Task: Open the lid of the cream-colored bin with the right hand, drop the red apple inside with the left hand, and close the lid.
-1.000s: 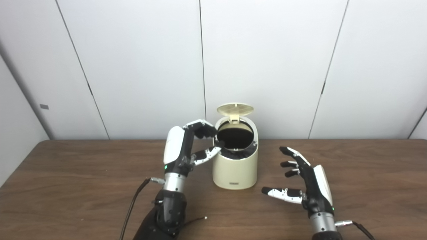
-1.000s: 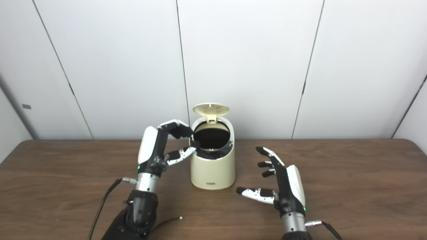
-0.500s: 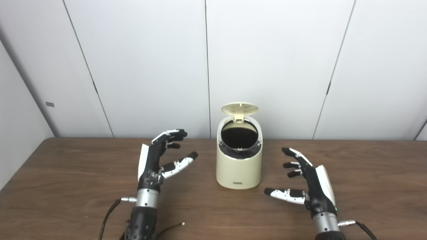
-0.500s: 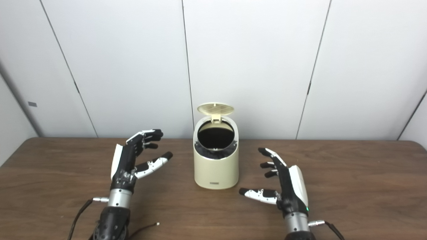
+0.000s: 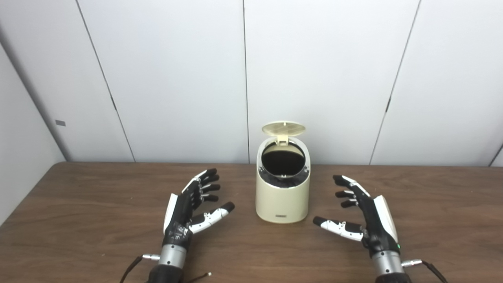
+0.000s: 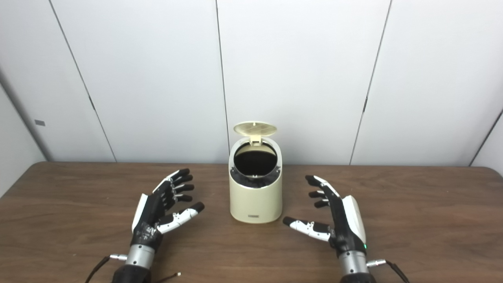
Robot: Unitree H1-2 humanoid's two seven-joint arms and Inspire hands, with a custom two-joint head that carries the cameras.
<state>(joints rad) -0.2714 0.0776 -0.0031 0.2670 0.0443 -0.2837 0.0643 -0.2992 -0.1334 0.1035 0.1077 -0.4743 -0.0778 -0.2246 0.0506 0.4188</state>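
I expect the round lid (image 5: 283,128) to swing down flush and stay closed when I push it, because it stands on a hinge at the back rim (image 5: 282,140).
The cream-colored bin (image 5: 282,196) stands mid-table near the back, its round lid (image 5: 283,128) tipped up behind a dark opening. No red apple shows anywhere; the bin's inside is too dark to read. My left hand (image 5: 189,210) rests low over the table to the bin's left, open, fingers spread, holding nothing. On the other side, my right hand (image 5: 365,218) is also open and apart from the bin, thumb pointing toward it.
The brown wooden table (image 5: 78,220) runs wide to both sides, with white wall panels (image 5: 177,78) just behind the bin. Thin cables (image 5: 129,267) trail from both wrists near the front edge.
My left hand has pulled back from the bin's opening, moved left and down toward the table, and spread its fingers. The right hand has barely moved. The view has shifted slightly.
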